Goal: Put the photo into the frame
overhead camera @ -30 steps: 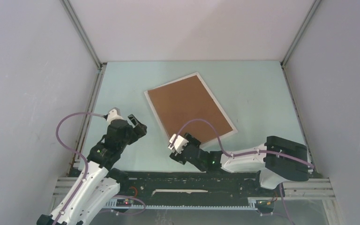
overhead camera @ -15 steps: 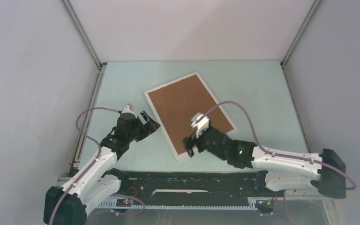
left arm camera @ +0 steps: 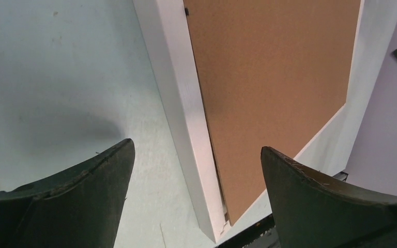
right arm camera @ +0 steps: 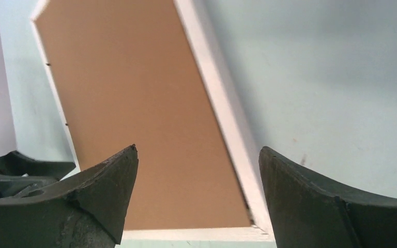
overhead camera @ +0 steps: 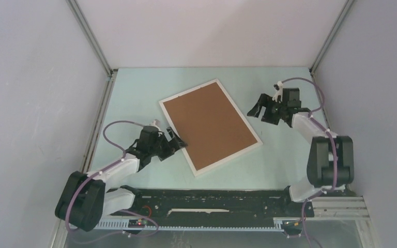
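Note:
My left gripper and my right gripper should turn the white frame square by its long edges point(overhead camera: 254, 133) before lifting the brown board, because the white frame lies slanted point(overhead camera: 196, 174) across the table.
The white frame point(overhead camera: 229, 159) lies face down in the middle of the pale green table, with a plain brown backing board point(overhead camera: 207, 124) set inside it. No part of the photo shows in any view. My left gripper point(overhead camera: 178, 140) is open, low at the frame's long left edge near its near corner. In the left wrist view the left gripper point(left arm camera: 196, 147) has the white rim point(left arm camera: 178, 103) between its spread fingers. My right gripper point(overhead camera: 256, 107) is open just right of the frame's right edge. In its wrist view the right gripper point(right arm camera: 198, 149) looks onto the board point(right arm camera: 134, 82) and the rim point(right arm camera: 222, 108).
Grey walls with metal corner posts point(overhead camera: 90, 36) close in the table on three sides. A black rail point(overhead camera: 212, 199) carrying both arm bases runs along the near edge. Purple cables point(overhead camera: 115, 126) loop above each arm.
The right arm swung from the frame's near corner round to its far right side. The left arm stretched lower and rightward to the frame's left edge. The frame has not moved.

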